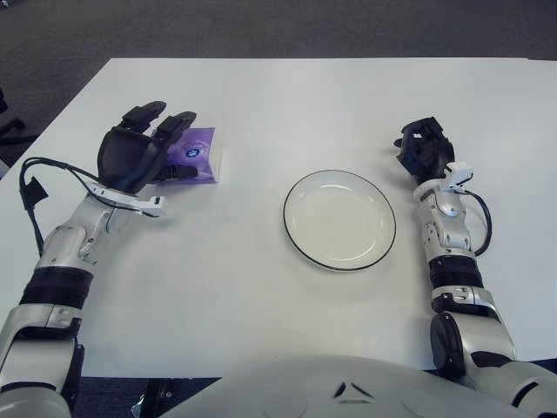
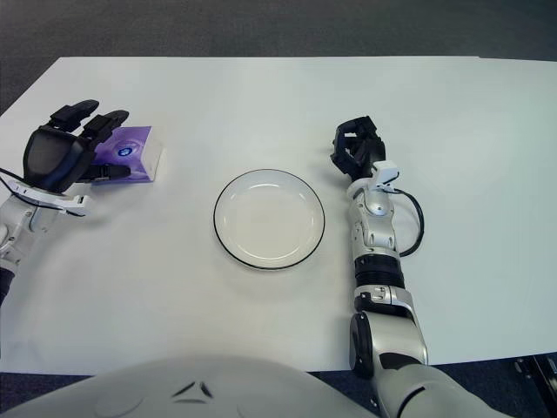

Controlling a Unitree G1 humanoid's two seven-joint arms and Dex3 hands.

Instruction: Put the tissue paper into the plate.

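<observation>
I expect the loose end of the purple tissue pack (image 1: 197, 156) to stick out rather than droop when I carry it, because the pack shows a thick, straight white side.
A purple tissue pack (image 1: 198, 155) lies flat on the white table (image 1: 287, 96), left of the plate. My left hand (image 1: 164, 144) is at the pack's left edge with its fingers (image 1: 144, 111) spread over that edge and the thumb along the pack's near side; it is open, not closed on the pack. The white plate (image 1: 339, 219) with a dark rim sits at the table's middle and holds nothing. My right hand (image 1: 424, 146) shows to the right of the plate, fingers curled, holding nothing.
A black cable (image 1: 54, 165) loops off my left wrist toward the table's left edge. A second cable (image 1: 481, 218) curls beside my right forearm. Dark carpet (image 1: 261, 26) lies beyond the table's far edge.
</observation>
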